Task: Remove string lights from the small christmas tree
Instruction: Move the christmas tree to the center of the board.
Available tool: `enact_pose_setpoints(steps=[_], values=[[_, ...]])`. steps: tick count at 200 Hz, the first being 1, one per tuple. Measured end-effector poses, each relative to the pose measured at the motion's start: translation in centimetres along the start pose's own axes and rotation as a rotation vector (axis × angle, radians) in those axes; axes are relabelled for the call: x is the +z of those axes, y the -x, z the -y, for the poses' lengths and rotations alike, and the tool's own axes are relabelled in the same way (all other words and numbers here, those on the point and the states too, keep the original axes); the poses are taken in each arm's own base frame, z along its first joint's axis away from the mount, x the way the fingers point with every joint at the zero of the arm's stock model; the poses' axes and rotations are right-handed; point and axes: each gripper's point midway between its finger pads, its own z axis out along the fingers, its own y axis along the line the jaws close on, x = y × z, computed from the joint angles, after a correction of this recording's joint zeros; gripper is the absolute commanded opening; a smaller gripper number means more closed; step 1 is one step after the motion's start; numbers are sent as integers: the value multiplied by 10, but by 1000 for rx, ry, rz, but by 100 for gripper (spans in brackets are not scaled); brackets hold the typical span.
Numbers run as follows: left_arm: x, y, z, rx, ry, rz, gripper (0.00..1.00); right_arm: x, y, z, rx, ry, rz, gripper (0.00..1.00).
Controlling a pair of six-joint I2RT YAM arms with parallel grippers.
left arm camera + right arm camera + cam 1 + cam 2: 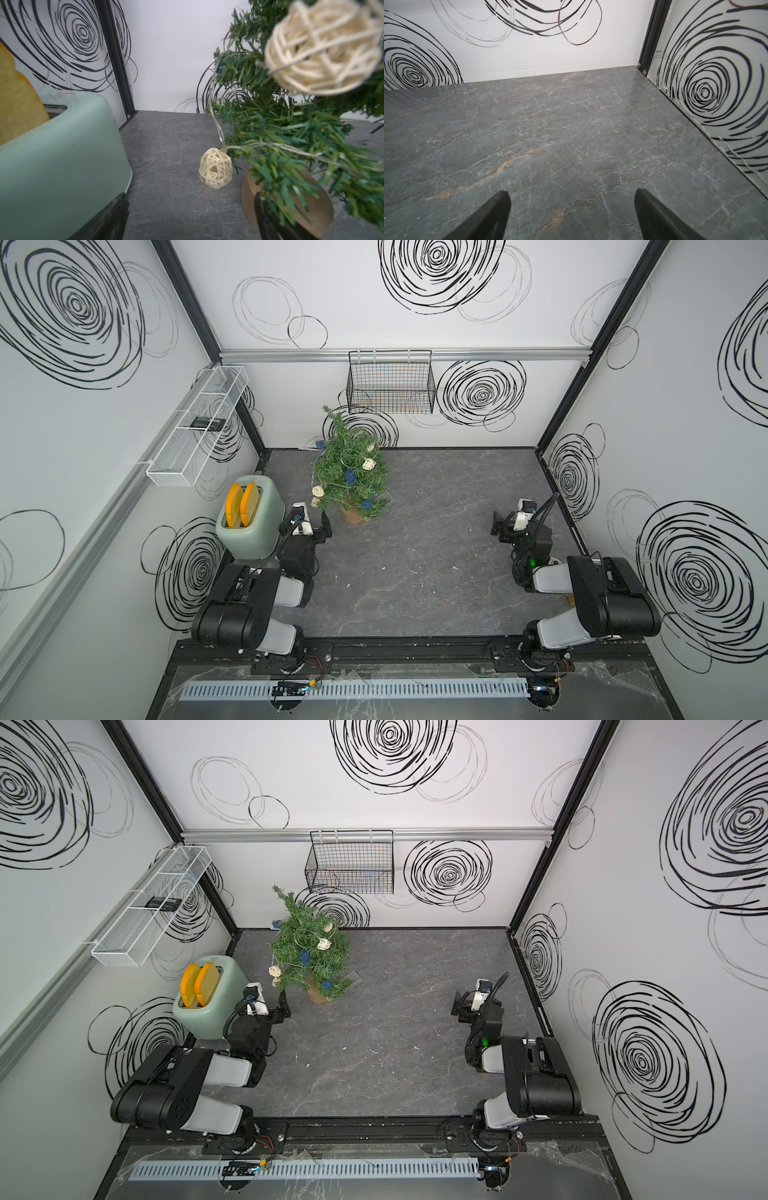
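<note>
The small christmas tree (349, 468) is standing near the toaster, a long way from the robot's right gripper, so the robot's left gripper should first bring the tree toward the middle (406, 510).
The small christmas tree (349, 464) (307, 952) stands in its brown pot (353, 515) at the back left of the table, leaning slightly. The string lights wind through its branches: cream balls (369, 464) (318, 491) and dark blue balls (350, 476) (366, 504) on a thin pale wire. My left gripper (309, 531) (266, 1011) is open between the toaster and the tree, just short of the lowest branches. In the left wrist view a cream ball (216, 171) hangs ahead of the open left gripper (190, 197), beside the pot (311, 207). My right gripper (513, 526) (571, 193) is open over bare table, far right.
A mint-green toaster (249, 522) (62, 155) holding two orange slices (243, 506) stands right beside the left gripper. A black wire basket (390, 385) hangs on the back wall above the tree. A white mesh shelf (199, 427) hangs on the left wall.
</note>
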Motion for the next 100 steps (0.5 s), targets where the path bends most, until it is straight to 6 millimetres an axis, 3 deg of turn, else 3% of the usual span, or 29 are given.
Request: enact_pose_setpoints(steps=[19, 50, 75, 100], values=[[-9, 30, -11, -44, 35, 68, 96, 1, 5, 3, 9, -18, -14, 97], [-26, 70, -32, -157, 107, 175, 96, 15, 51, 5, 33, -69, 17, 97], [-33, 76, -43, -257, 145, 190, 96, 17, 78, 3, 81, -136, 36, 97], [-32, 76, -51, -384, 167, 183, 96, 9, 83, 0, 192, -162, 36, 97]])
